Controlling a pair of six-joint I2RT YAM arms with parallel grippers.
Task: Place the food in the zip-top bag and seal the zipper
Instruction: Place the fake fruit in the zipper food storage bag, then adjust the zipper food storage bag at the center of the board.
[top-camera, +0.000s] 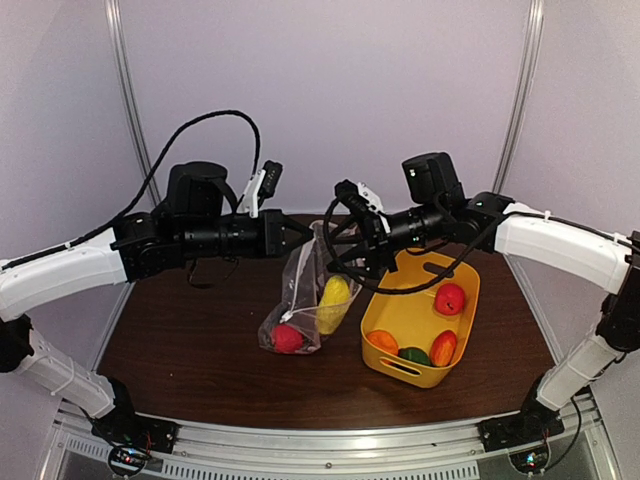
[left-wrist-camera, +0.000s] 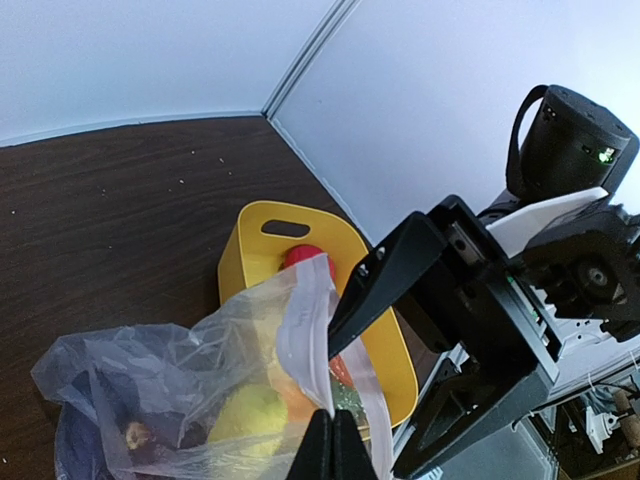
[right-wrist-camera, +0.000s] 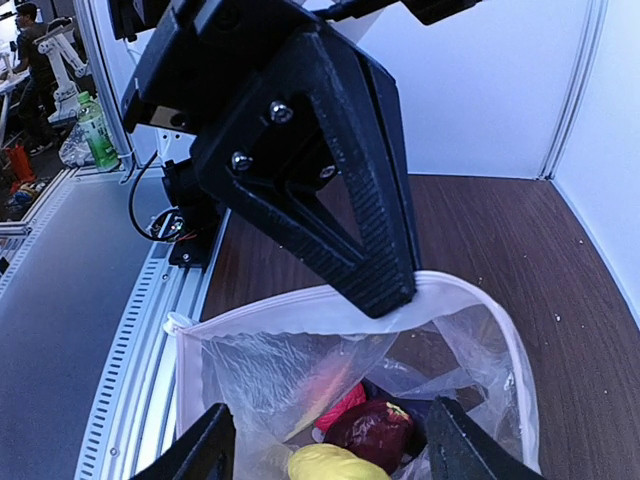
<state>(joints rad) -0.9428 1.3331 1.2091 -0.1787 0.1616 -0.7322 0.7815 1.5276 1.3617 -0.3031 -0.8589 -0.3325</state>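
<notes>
My left gripper should lift the bag's rim so the fruit settles deeper before more food, because the yellow fruit is close to the slanting bag's opening.
The zip-top bag hangs open over the table, held up by its top edge. My left gripper is shut on the bag's whitish zipper, and its fingers pinch the far rim in the right wrist view. My right gripper is open and empty at the bag's mouth, its fingers straddling the opening from above. Inside the bag lie a yellow fruit, a red one and a dark purple one. The white slider tab sits at the rim's left end.
A yellow tub stands right of the bag with a red fruit, two orange pieces and a green one. The pale walls stand close behind, and the metal rail runs along the near table edge.
</notes>
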